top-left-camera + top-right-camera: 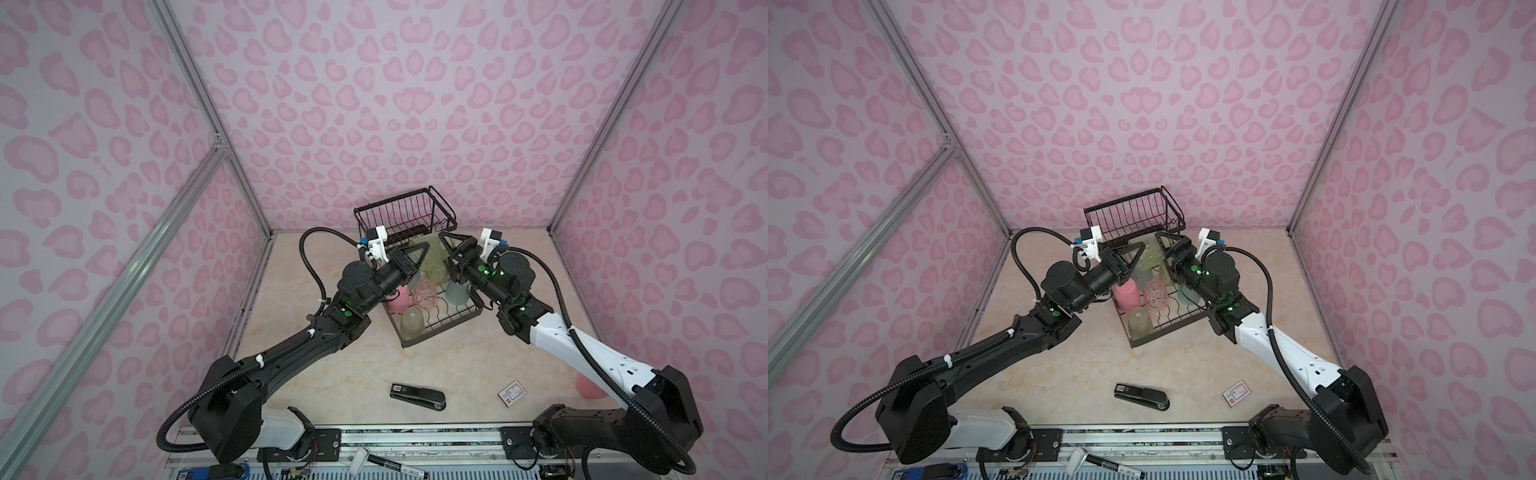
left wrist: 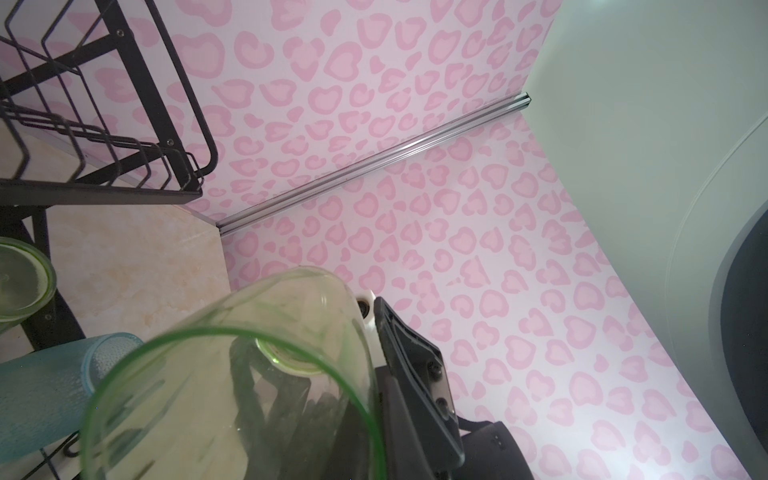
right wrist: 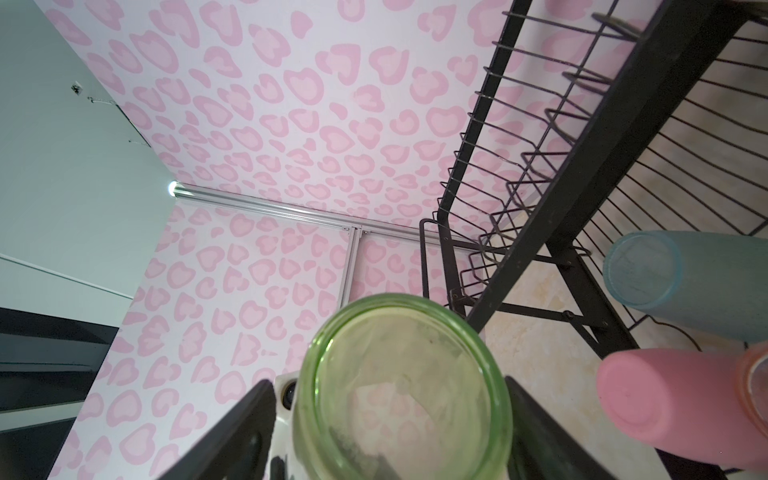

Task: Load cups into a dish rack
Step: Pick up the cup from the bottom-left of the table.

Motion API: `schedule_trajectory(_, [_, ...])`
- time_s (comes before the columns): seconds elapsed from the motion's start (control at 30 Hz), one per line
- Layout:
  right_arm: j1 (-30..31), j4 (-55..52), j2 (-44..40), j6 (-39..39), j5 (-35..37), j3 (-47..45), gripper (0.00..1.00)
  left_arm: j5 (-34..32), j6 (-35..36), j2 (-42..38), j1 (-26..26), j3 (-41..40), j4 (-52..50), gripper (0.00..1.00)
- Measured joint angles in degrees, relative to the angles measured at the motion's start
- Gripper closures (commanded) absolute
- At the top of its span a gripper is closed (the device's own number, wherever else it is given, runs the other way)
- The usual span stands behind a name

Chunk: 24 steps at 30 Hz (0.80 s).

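Note:
I should take the cup's base end with my right gripper before carrying the cup to the raised basket, because my left gripper holds the yellow-green cup by its rim.
A translucent yellow-green cup hangs tilted between my two grippers, above the back of the dish rack's lower tray. The left gripper is shut on this cup's wall near the rim, one finger inside and one outside. The right gripper is open, with its fingers on either side of the cup's base end. In the tray stand an opaque pink cup, a ribbed pink cup, a yellow-green cup and a teal cup. The raised basket holds nothing.
A black stapler and a small card box lie on the table near the front. Another pink cup stands at the right, partly behind the right arm. A marker rests on the front rail. Patterned walls close three sides.

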Motion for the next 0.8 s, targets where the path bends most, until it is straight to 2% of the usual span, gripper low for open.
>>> schedule_trajectory(0.13, [0.0,-0.1,0.8,0.0,0.1,0.6,0.16,0.0,0.0,0.7,0.0,0.1,0.4,0.97])
schedule_trajectory(0.3, [0.0,0.0,1.6,0.0,0.0,1.2,0.2,0.0,0.0,1.5,0.0,0.8,0.9,0.97])
schedule_trajectory(0.57, [-0.1,0.2,2.2,0.5,0.4,1.2,0.34,-0.3,-0.7,2.2,-0.1,1.0,1.2,0.96])
schedule_trajectory(0.63, [-0.2,0.8,2.3,0.8,0.6,1.2,0.37,-0.4,-0.7,2.2,-0.1,1.0,1.4,0.91])
schedule_trajectory(0.8, [-0.2,1.2,2.7,-0.1,0.7,1.1,0.4,-0.2,-0.5,2.1,-0.2,1.0,1.3,0.73])
